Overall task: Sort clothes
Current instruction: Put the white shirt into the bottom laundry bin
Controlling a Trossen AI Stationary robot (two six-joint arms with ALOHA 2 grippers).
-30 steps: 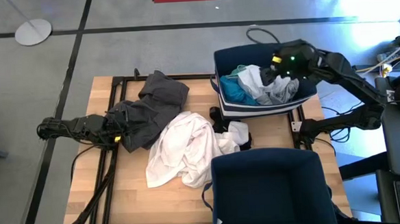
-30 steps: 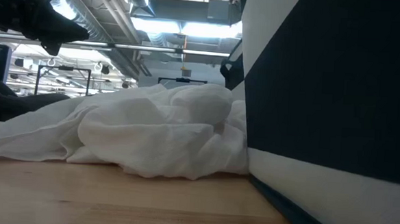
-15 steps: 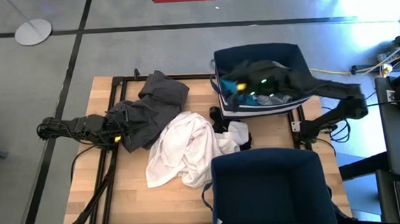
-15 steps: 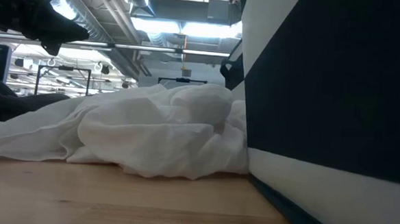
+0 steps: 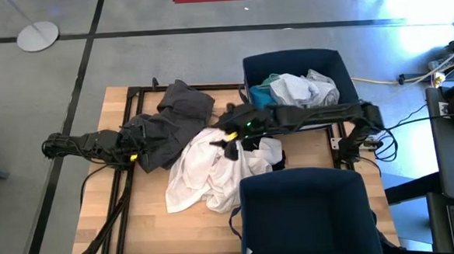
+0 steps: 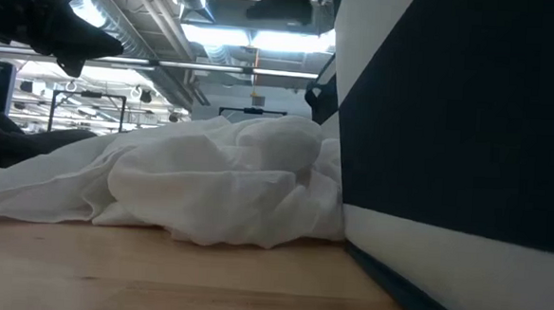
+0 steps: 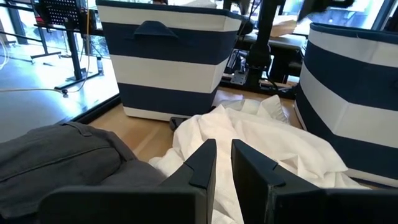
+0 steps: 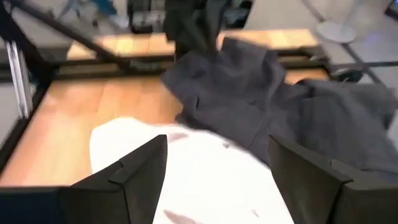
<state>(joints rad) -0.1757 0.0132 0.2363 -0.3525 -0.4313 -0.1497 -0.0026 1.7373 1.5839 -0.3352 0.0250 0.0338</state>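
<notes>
The white garment's crumpled middle (image 5: pixel 208 167) is clear of the dark grey garment. I keep lowering my open right gripper until its fingers are on both sides of a fold (image 5: pixel 222 175).
A white garment (image 5: pixel 206 171) lies crumpled mid-table; it also shows in the low view (image 6: pixel 209 185). A dark grey garment (image 5: pixel 176 118) lies spread at the far left, its edge beside the white one. My right gripper (image 5: pixel 226 139) is open and empty, just above the white garment's far edge (image 8: pixel 186 168), with the dark grey garment (image 8: pixel 280 106) beyond it. My left gripper (image 5: pixel 144 149) lies low over the dark grey garment (image 7: pixel 56 155), its fingers (image 7: pixel 202 165) shut and pointing at the white garment (image 7: pixel 261 143). Turquoise and pale garments (image 5: pixel 299 88) lie in the far bin.
A navy and white striped bin (image 5: pixel 336 63) stands at the table's far right. A second one (image 5: pixel 306 216) stands at the near right and fills the right of the low view (image 6: pixel 458 136). A black metal frame (image 5: pixel 129 194) and cables run along the table's left side.
My right gripper has swung from above the far bin toward the table's left and near side, and has come down over the white garment's far edge. The pale garments stay in the far bin. The garments on the table have not moved.
</notes>
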